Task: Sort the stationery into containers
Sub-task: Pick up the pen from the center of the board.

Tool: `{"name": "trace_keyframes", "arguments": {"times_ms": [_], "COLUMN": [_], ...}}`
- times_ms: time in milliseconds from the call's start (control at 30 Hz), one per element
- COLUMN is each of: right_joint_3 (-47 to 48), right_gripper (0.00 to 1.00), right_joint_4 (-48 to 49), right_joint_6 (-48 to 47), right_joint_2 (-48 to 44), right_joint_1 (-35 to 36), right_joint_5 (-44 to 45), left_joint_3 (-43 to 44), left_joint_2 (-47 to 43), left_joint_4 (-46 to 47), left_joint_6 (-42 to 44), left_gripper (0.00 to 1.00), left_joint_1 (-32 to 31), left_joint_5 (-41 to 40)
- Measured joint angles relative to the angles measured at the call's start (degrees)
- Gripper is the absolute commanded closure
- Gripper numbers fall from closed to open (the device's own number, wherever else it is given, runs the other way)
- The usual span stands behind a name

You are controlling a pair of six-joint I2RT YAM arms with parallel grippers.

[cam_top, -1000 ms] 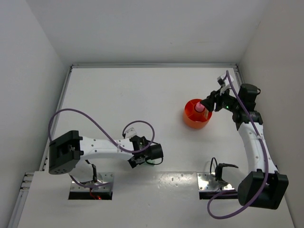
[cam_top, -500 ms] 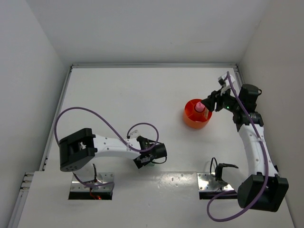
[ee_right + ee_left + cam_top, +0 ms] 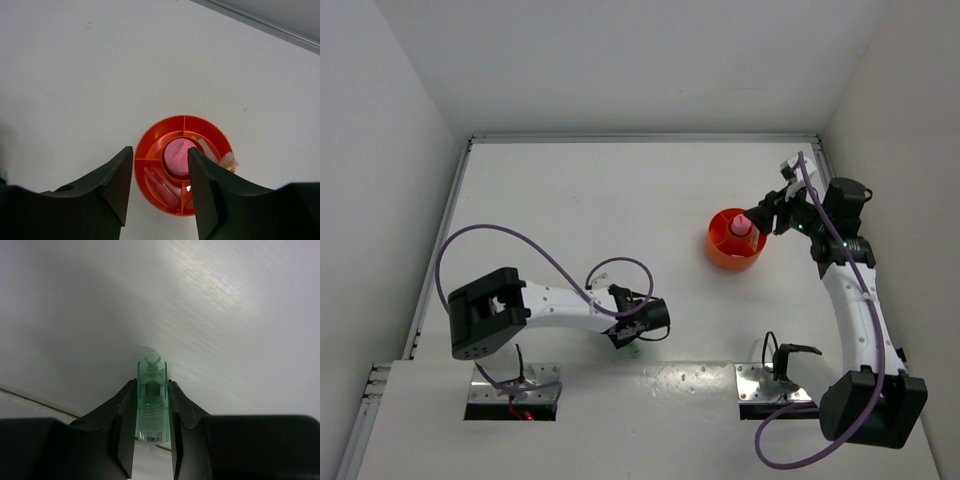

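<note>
The orange cup (image 3: 730, 245) is under my right gripper, so my right gripper should move back toward the side (image 3: 865, 150) before my left gripper puts the green marker in the cup.
A clear green marker (image 3: 151, 415) lies on the white table near the front ledge. My left gripper (image 3: 151, 385) is shut on it, both fingers pressed flat against its sides. From above, that left gripper (image 3: 625, 338) points down over the green marker (image 3: 632, 349). The orange cup (image 3: 165, 125) stands at the right. A wide, round pink object sits in its centre well. A pink clear tube (image 3: 161, 185) and pale sticks (image 3: 222, 161) lie in its outer sections. My right gripper (image 3: 160, 150) hangs open above the cup (image 3: 725, 257), gripping nothing.
The table's raised front ledge (image 3: 30, 402) runs just in front of the left gripper. Two metal base plates (image 3: 512, 390) (image 3: 767, 383) sit on that ledge. White walls close in the table at the left, right and far sides. Purple cables loop over both arms.
My left gripper's fingers have come together onto the green marker, and that arm has shifted slightly to the right. The right arm has hardly moved.
</note>
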Motion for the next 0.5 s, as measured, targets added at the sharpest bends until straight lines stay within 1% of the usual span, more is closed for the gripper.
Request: {"name": "trace_keyframes", "arguments": {"times_ms": [33,67,133,200,233,267,300,333,367,400,433,467,500], "right_joint_3": [0.0,0.0,-0.1,-0.1,-0.1,-0.3,-0.5,-0.8,-1.3,-1.8,-2.4,-3.1,-3.7], "right_gripper": [0.52,0.52,0.52,0.52,0.52,0.52,0.26,0.18,0.16,0.31,0.66,0.95,1.0], "right_joint_4": [0.0,0.0,0.0,0.0,0.1,0.4,0.7,0.9,1.6,2.5,3.3,4.4,5.4], "right_joint_6": [0.0,0.0,0.0,0.0,0.0,0.1,0.2,0.8,0.9,1.2,1.4,1.5,2.0], "right_joint_2": [-0.1,-0.2,-0.5,-0.8,-1.0,-1.4,-1.8,-2.3,-2.8,-3.5,-4.2,-5.2,-6.1], "right_joint_1": [-0.1,-0.2,-0.3,-0.5,-0.5,-0.5,-0.6,-0.6,-0.6,-0.6,-0.6,-0.7,-0.8], "right_joint_5": [0.0,0.0,0.1,0.4,0.6,0.9,1.6,2.4,4.0,5.5,6.9,8.9,10.3], "left_joint_3": [0.7,1.9,5.8,12.0,14.8,17.7,20.3,22.3,23.9,25.0,25.4,25.5,25.4], "left_joint_2": [0.1,0.2,0.6,1.4,1.5,1.6,1.6,1.6,1.6,1.6,1.6,1.6,1.6], "left_joint_4": [-0.4,-0.7,-1.8,-2.4,-2.2,-1.6,-0.7,0.5,2.5,5.1,7.9,11.1,14.1], "left_joint_6": [0.0,0.0,0.0,1.0,1.9,3.7,6.8,9.2,12.5,16.5,20.6,25.3,29.8], "left_gripper": [0.76,0.8,0.83,0.89,0.89,0.92,0.94,0.98,1.0,1.0,1.0,1.0,1.0], "left_joint_1": [0.0,0.0,0.1,0.1,0.1,0.1,0.2,0.3,0.4,0.5,0.7,1.0,1.2], "left_joint_5": [-0.7,-1.5,-3.7,-7.2,-8.9,-10.8,-12.6,-14.3,-16.3,-18.2,-20.2,-22.2,-23.5]}}
